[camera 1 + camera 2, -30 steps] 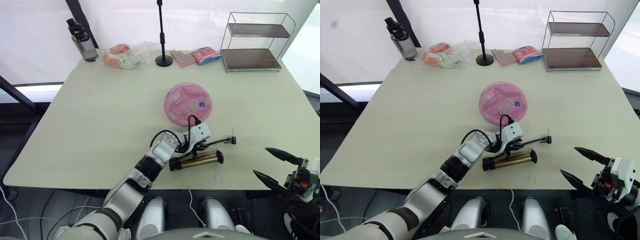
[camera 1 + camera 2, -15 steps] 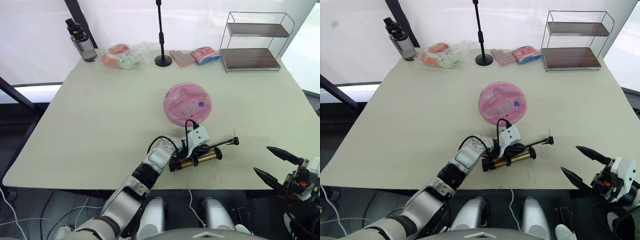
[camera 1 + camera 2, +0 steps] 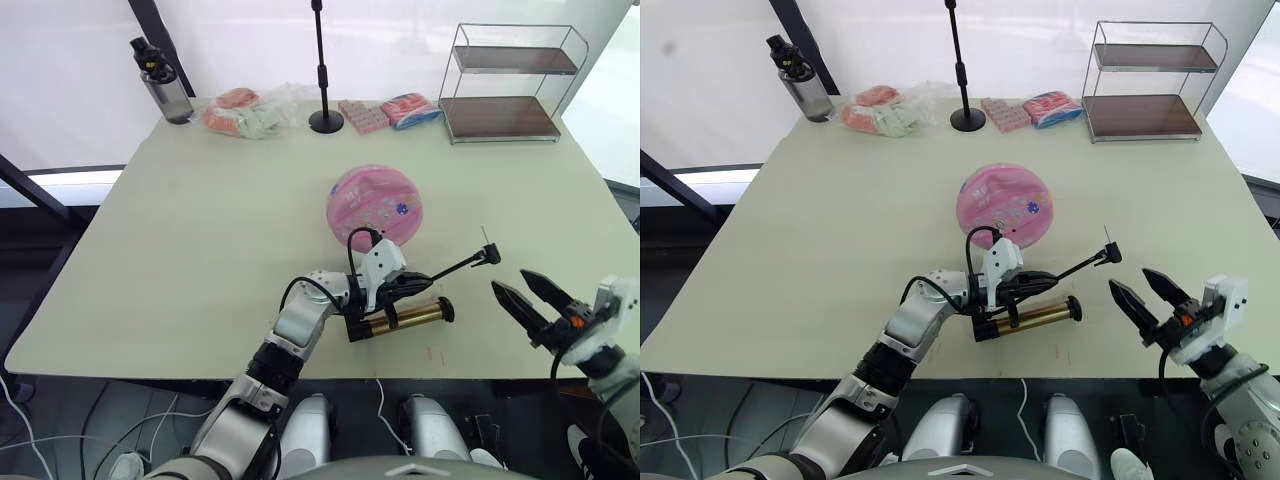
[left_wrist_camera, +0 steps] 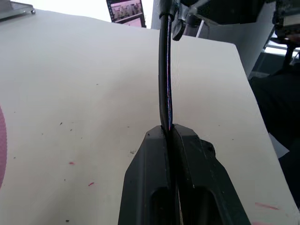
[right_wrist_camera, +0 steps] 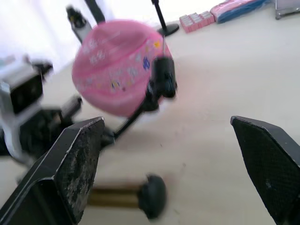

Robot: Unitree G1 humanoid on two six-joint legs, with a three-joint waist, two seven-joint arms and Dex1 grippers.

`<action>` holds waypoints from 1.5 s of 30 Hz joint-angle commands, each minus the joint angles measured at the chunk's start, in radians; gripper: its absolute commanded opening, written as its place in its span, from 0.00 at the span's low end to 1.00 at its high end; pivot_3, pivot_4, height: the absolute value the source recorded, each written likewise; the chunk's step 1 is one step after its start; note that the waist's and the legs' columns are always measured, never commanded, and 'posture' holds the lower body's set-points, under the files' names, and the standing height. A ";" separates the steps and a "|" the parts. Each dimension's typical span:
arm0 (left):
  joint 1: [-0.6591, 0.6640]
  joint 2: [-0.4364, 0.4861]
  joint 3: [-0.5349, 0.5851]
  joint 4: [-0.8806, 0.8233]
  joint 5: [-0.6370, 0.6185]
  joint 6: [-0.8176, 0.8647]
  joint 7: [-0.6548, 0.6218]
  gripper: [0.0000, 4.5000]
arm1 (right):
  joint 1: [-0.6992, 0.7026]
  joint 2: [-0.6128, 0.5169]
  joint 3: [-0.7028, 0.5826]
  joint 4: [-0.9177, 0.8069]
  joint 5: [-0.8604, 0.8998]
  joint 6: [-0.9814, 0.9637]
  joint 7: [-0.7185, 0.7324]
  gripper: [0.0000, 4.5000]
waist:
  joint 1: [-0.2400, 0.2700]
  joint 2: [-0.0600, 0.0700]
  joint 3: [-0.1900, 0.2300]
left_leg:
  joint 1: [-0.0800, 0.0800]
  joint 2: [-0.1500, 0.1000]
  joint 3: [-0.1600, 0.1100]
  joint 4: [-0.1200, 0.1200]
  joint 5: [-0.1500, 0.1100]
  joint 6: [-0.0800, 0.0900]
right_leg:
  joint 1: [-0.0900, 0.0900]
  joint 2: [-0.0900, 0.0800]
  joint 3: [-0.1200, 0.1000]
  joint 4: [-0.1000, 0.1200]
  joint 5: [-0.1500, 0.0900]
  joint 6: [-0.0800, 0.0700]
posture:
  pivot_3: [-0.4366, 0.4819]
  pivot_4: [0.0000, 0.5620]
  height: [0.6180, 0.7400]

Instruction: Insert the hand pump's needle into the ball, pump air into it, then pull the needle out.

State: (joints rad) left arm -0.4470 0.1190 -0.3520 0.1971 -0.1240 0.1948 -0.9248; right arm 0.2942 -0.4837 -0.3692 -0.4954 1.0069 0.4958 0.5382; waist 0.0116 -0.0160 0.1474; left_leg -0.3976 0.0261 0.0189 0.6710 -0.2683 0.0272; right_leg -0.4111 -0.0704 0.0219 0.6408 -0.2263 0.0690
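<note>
The gold hand pump should turn along when the robot carries the fitting to the ball, because it lies loose at the end of a short black hose.
The pink ball with white printed panels rests on the table's middle. In front of it the gold hand pump lies on its side. My left gripper is shut on the pump's black hose, holding it raised off the table. The hose ends in a black fitting with the thin needle pointing up. My right gripper is open, just right of and below the fitting, clear of it. In the right wrist view the fitting hangs between my spread fingers, in front of the ball.
Along the far edge stand a water bottle, bagged packets, a black stand, a pink box, a wrapped packet and a two-tier wire shelf. The table's front edge lies close below the pump.
My left gripper has lifted the hose, so the needle end rose and swung to the right. My right gripper came up from the front right corner towards the needle.
</note>
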 commanded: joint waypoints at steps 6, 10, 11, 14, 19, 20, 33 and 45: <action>-0.017 0.009 0.019 -0.028 -0.036 -0.046 -0.025 0.01 | -0.123 -0.071 -0.022 0.005 0.256 0.206 -0.187 1.00 | 0.000 0.000 0.000 | 0.000 0.000 0.000 0.000 0.000 0.000 | 0.000 0.000 0.000 0.000 0.000 0.000 | 0.48 0.27 1.00; -0.015 0.015 0.014 -0.028 -0.036 -0.054 -0.028 0.01 | -0.152 -0.059 -0.021 0.019 0.286 0.222 -0.222 1.00 | -0.001 0.000 0.000 | 0.000 0.000 0.000 0.000 0.000 0.000 | 0.000 0.000 0.000 0.000 0.000 0.000 | 0.48 0.27 1.00; -0.014 0.015 0.014 -0.028 -0.036 -0.054 -0.028 0.01 | -0.157 -0.057 -0.020 0.023 0.290 0.225 -0.228 1.00 | -0.001 0.000 0.000 | 0.000 0.000 0.000 0.000 0.000 0.000 | 0.000 0.000 0.000 0.000 0.000 0.000 | 0.48 0.27 1.00; -0.012 0.020 0.016 -0.026 -0.037 -0.056 -0.028 0.01 | -0.169 -0.050 -0.024 0.029 0.300 0.226 -0.238 1.00 | -0.001 0.000 0.000 | 0.000 0.000 0.000 0.000 0.000 0.000 | 0.000 0.000 0.000 0.000 0.000 0.000 | 0.48 0.27 1.00; -0.012 0.025 0.014 -0.021 -0.034 -0.060 -0.030 0.01 | -0.177 -0.054 -0.021 0.023 0.308 0.231 -0.250 1.00 | -0.001 0.000 0.000 | 0.000 0.000 0.000 0.000 0.000 0.000 | 0.000 0.000 0.000 0.000 0.000 0.000 | 0.48 0.27 1.00; -0.013 0.025 0.013 -0.021 -0.034 -0.060 -0.031 0.01 | -0.179 -0.055 -0.018 0.020 0.310 0.232 -0.253 1.00 | -0.001 0.000 0.000 | 0.000 0.000 0.000 0.000 0.000 0.000 | 0.000 0.000 0.000 0.000 0.000 0.000 | 0.48 0.27 1.00; -0.009 0.030 0.005 -0.020 -0.032 -0.062 -0.044 0.00 | -0.200 -0.056 -0.013 0.019 0.327 0.252 -0.274 0.95 | -0.002 0.000 0.000 | 0.000 0.000 0.000 0.000 0.000 0.000 | 0.000 0.000 0.000 0.000 0.000 0.000 | 0.48 0.27 1.00; -0.008 0.030 0.003 -0.020 -0.032 -0.061 -0.048 0.00 | -0.200 -0.055 -0.014 0.013 0.325 0.262 -0.284 0.10 | -0.002 0.000 0.000 | 0.000 0.000 0.000 0.000 0.000 0.000 | 0.000 0.000 0.000 0.000 0.000 0.000 | 0.48 0.27 1.00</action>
State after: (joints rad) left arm -0.4499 0.1518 -0.3523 0.1988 -0.1426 0.1589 -0.9660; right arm 0.1017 -0.5342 -0.3691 -0.4521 1.3117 0.7599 0.2529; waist 0.0098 -0.0160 0.1474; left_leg -0.3979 0.0261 0.0187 0.6710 -0.2683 0.0274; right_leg -0.4111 -0.0702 0.0217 0.6408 -0.2263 0.0692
